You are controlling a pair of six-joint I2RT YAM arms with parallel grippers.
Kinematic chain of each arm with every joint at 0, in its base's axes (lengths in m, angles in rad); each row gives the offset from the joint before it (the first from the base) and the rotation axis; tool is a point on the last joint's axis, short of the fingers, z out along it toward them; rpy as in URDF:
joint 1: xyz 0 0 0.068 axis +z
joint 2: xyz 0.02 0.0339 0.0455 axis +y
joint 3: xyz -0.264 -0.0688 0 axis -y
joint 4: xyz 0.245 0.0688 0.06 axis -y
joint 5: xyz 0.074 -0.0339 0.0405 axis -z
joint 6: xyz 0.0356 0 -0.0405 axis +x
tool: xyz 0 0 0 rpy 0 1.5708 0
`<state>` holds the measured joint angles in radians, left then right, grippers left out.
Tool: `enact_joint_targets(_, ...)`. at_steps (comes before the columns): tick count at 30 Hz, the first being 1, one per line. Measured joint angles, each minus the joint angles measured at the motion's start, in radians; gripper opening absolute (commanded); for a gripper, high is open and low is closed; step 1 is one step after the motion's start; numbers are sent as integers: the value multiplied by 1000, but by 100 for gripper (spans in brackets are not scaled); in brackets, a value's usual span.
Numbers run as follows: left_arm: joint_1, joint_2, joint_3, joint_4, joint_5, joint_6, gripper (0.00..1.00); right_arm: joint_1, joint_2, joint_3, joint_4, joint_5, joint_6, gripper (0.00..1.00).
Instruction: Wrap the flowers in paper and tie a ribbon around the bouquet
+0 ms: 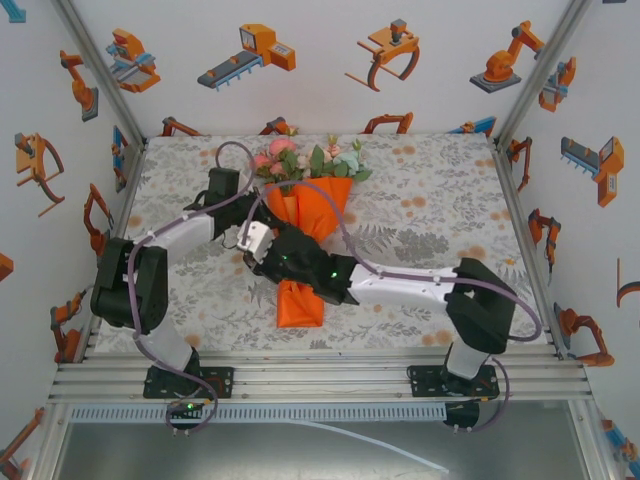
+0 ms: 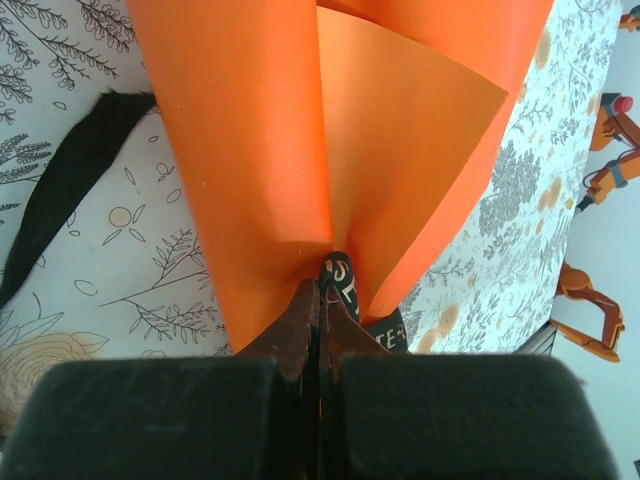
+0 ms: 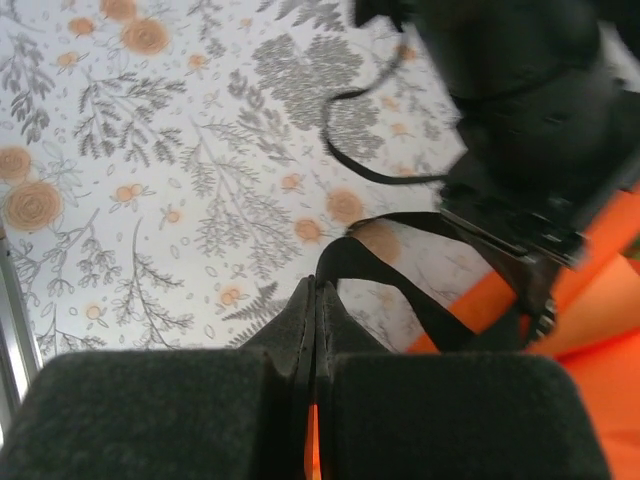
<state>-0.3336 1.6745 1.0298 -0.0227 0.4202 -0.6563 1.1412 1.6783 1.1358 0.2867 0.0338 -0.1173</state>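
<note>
My right gripper is holding the ribbon (image 3: 372, 264) past the cone and crowding my left gripper. So next I bring the ribbon back over the cone's narrow part (image 1: 292, 288) and hand it over.
The bouquet lies mid-table: pink, cream and green flowers (image 1: 300, 160) at the far end of an orange paper (image 1: 312, 205) cone, with the cone's narrow end toward the arms. My left gripper (image 1: 262, 198) sits at the cone's left side. In the left wrist view my left gripper (image 2: 320, 290) is shut on the black lettered ribbon (image 2: 341, 279), right against the paper (image 2: 250, 130). My right gripper (image 1: 250, 248) is left of the cone. In the right wrist view my right gripper (image 3: 316, 285) is shut on the ribbon (image 3: 351, 256), which loops off toward the paper (image 3: 600, 380).
A loose stretch of ribbon (image 2: 60, 190) lies on the leaf-print tablecloth (image 3: 150, 200) left of the cone. The left arm's dark wrist (image 3: 530, 100) hangs close above and to the right of my right fingers. A metal rail (image 1: 320, 375) runs along the near table edge.
</note>
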Motion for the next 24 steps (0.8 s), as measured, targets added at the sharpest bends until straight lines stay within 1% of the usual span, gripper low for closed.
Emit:
enact_joint_targets(6, 0, -49, -51, 16, 49, 9, 0, -69, -85, -91, -59, 17, 5, 0)
enact_joint_targets(13, -9, -110, -93, 11, 68, 24, 0, -135, -89, -159, -126, 95, -7, 0)
enact_joint_targets(15, -13, -129, -101, 8, 68, 31, 0, -146, -86, -163, -137, 117, -11, 4)
enact_joint_targets(16, -14, -138, -105, 6, 67, 35, 0, -151, -83, -163, -138, 125, -12, 4)
enact_joint_targets(18, -21, -153, -111, -1, 59, 44, 0, -157, -75, -163, -141, 137, -12, 4)
enact_joint_targets(19, -27, -160, -113, -9, 42, 50, 0, -158, -68, -163, -141, 142, -12, 2)
enact_joint_targets(20, -32, -167, -114, -26, 10, 54, 3, -158, -61, -163, -141, 145, -12, 0)
enact_joint_targets(22, -41, -179, -114, -73, -72, 61, 19, -158, -51, -163, -141, 143, -11, 0)
enact_joint_targets(24, -43, -187, -115, -121, -157, 68, 23, -158, -50, -163, -140, 130, -11, 0)
